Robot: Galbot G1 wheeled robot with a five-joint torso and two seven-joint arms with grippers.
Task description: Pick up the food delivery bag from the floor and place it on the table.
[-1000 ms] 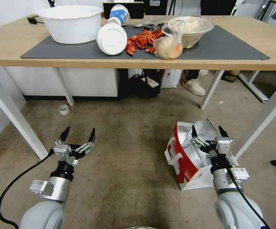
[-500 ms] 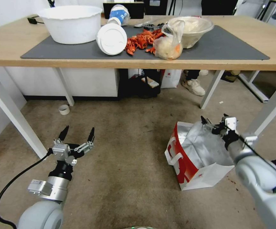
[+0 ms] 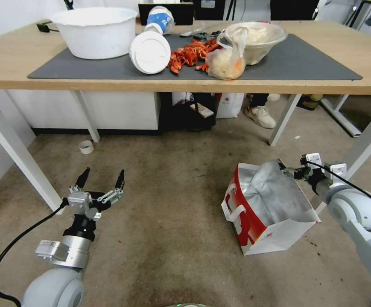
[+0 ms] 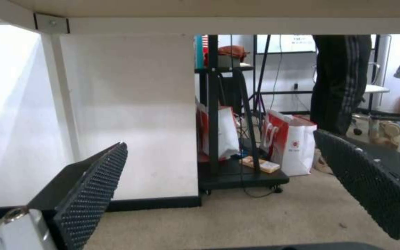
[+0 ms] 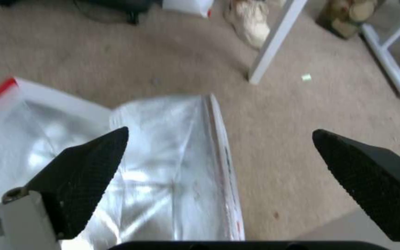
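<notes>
The food delivery bag point(image 3: 275, 236) will stay open and boxy when the robot lifts the bag's rim, because the bag's foil sides point(image 3: 261, 186) stand up straight around a wide opening.
The food delivery bag point(image 3: 253, 213) stands open on the carpet at the right, white with a red side, silver foil inside and a white handle. My right gripper point(image 3: 291, 171) reaches in from the right at the bag's far top corner and is open. In the right wrist view the foil-lined rim point(image 5: 218, 146) of the bag runs between the spread fingers of my right gripper point(image 5: 219, 135). My left gripper point(image 3: 100, 179) hangs open and empty over the floor at the left, as my left gripper point(image 4: 218, 142) also shows in its wrist view. The table point(image 3: 6, 59) stands beyond, with a dark grey mat point(image 3: 317, 59).
On the mat sit a white bowl point(image 3: 94, 32), a tipped white cup point(image 3: 150, 51), orange food pieces point(image 3: 189, 54), a knotted clear bag point(image 3: 227, 59) and a clear bowl point(image 3: 257, 38). White table legs point(image 3: 360, 153) stand close to the bag. A tape roll point(image 3: 86, 146) lies on the floor.
My right arm has swung out to the right, and its gripper went from above the bag's middle to the bag's far right corner. The left arm rose slightly.
</notes>
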